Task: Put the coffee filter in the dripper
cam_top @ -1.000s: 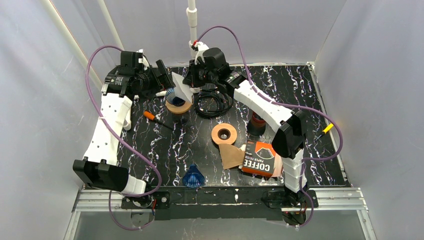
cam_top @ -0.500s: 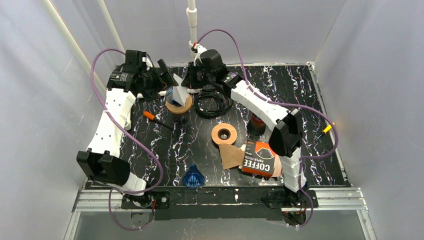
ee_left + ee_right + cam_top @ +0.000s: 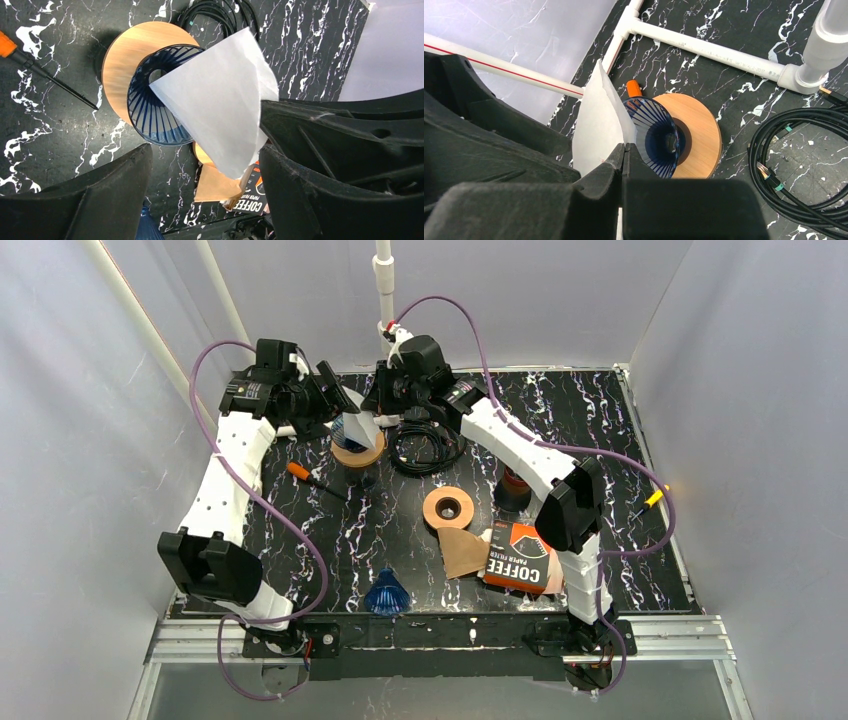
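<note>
The filter slants over the dripper from my right gripper, so my left gripper should take the filter's free corner (image 3: 232,167) before my right gripper opens.
A white paper coffee filter (image 3: 363,426) hangs with its point over the blue ribbed dripper (image 3: 347,431), which sits on a round wooden base (image 3: 359,453) at the back of the table. My right gripper (image 3: 624,150) is shut on the filter's (image 3: 596,120) upper edge, just above the dripper (image 3: 656,135). My left gripper (image 3: 202,155) is open, its jaws wide on either side of the filter (image 3: 220,100), whose edge lies against the right finger. The dripper's (image 3: 150,115) bowl is half covered by the filter.
A black cable coil (image 3: 425,445) lies right of the dripper, an orange screwdriver (image 3: 305,475) to its left. Nearer are a wooden ring (image 3: 447,508), a brown filter (image 3: 462,550), the coffee filter box (image 3: 520,558) and a second blue dripper (image 3: 386,592).
My left gripper has shifted slightly to the right, toward the filter. The filter has come lower and closer over the dripper. The right gripper still holds it.
</note>
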